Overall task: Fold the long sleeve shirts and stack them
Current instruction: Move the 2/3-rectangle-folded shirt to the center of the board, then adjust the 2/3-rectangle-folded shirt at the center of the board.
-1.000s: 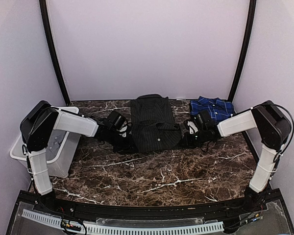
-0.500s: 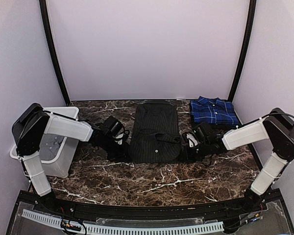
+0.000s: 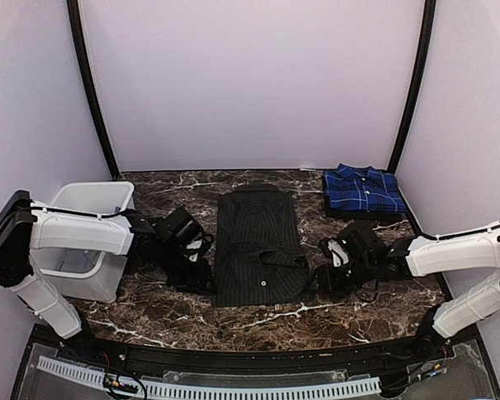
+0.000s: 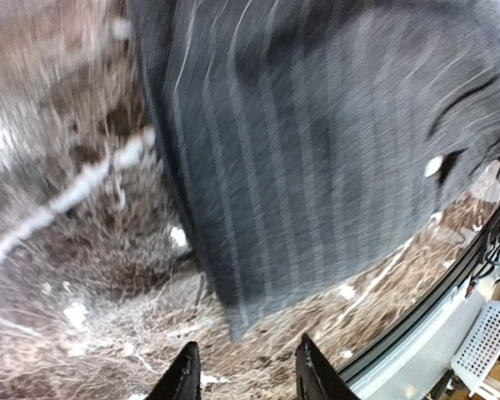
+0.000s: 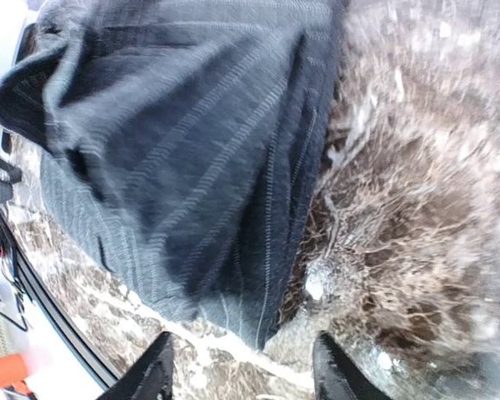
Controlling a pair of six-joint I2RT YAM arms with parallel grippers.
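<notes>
The shirt's upper layer [image 3: 285,258] is bunching up next to my right gripper. Both grippers should leave the near corners and smooth out the folded edge across the middle [image 3: 237,247] first.
The black pinstriped long sleeve shirt [image 3: 258,247] lies flat as a narrow folded strip in the middle of the marble table, its buttoned lower part folded over at its near end. Its near left corner [image 4: 233,317] lies just ahead of my left gripper [image 4: 243,371], which is open and holds nothing. Its near right corner [image 5: 271,329] lies just ahead of my right gripper [image 5: 243,367], also open and empty. In the top view the left gripper [image 3: 198,268] and right gripper [image 3: 323,275] flank the shirt's near end. The blue plaid shirt [image 3: 362,191] lies folded at the back right.
A white plastic bin [image 3: 87,242] stands at the left edge under the left arm. The table's black front rail [image 3: 250,360] runs close behind both grippers. Bare marble [image 3: 258,321] lies between the shirt and the rail.
Both arms drew the black shirt toward the near edge, laying it flat and long. Both grippers then opened and let go of its near corners.
</notes>
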